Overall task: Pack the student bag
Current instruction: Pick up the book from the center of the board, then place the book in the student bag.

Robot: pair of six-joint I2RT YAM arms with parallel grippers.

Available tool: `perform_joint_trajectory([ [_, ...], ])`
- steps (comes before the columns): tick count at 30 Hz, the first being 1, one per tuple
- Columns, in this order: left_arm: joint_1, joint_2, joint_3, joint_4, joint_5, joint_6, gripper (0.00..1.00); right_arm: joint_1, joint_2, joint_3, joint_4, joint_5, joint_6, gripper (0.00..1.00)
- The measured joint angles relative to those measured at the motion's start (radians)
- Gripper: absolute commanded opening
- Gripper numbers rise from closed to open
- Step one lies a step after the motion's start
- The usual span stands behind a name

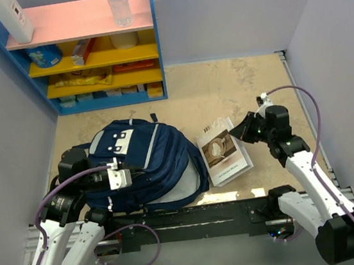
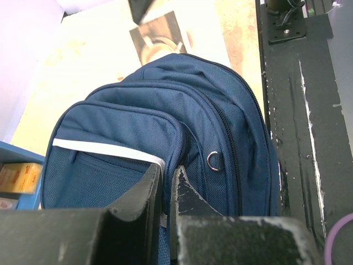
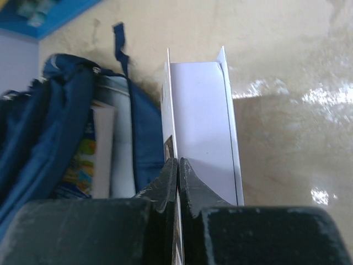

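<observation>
The coffee-cup book (image 1: 222,155) is hanging outside the bag's opening, beyond the bag's lower flap, so the robot's right gripper should swing left and slide it in above the colourful book (image 3: 74,150).
The navy student bag (image 1: 143,165) lies on the table to the left, its mouth facing right. My left gripper (image 2: 167,176) is shut on a fold of the bag's fabric at the front pocket seam, beside the grey trim stripe (image 2: 105,150). A book with a coffee-cup cover (image 1: 221,151) hangs from my right gripper, right of the bag. My right gripper (image 3: 178,165) is shut on the thin edge of the book's cover (image 3: 166,118), which stands lifted off the white page (image 3: 201,121). Inside the bag's mouth (image 3: 124,138) a colourful book (image 3: 83,160) shows.
A blue shelf unit (image 1: 90,53) with snacks, a bottle and boxes stands at the back left. Grey walls close in the left, back and right sides. The black rail (image 1: 194,216) with the arm bases runs along the near edge. A strap (image 3: 118,38) trails from the bag.
</observation>
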Motion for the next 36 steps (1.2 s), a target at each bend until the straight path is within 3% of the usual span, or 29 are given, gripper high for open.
perform_joint_trajectory([
  [7,0.0,-0.005,0.002,0.0,-0.006,0.0,0.0,0.002,0.06,0.182,-0.039,-0.041,0.084,0.0],
  [12,0.0,-0.01,0.002,0.0,-0.012,0.0,0.0,0.002,0.061,0.201,-0.039,-0.105,0.193,0.0],
  [19,0.0,-0.035,0.002,0.042,-0.044,-0.043,0.0,0.006,-0.027,0.023,0.103,-0.222,0.422,0.0],
  [28,0.0,-0.031,0.002,0.109,-0.069,-0.106,0.0,0.05,-0.026,-0.031,0.193,-0.267,0.541,0.0],
  [36,0.0,-0.019,0.002,0.125,-0.069,-0.122,0.0,0.205,0.056,-0.054,0.354,-0.255,0.646,0.0],
])
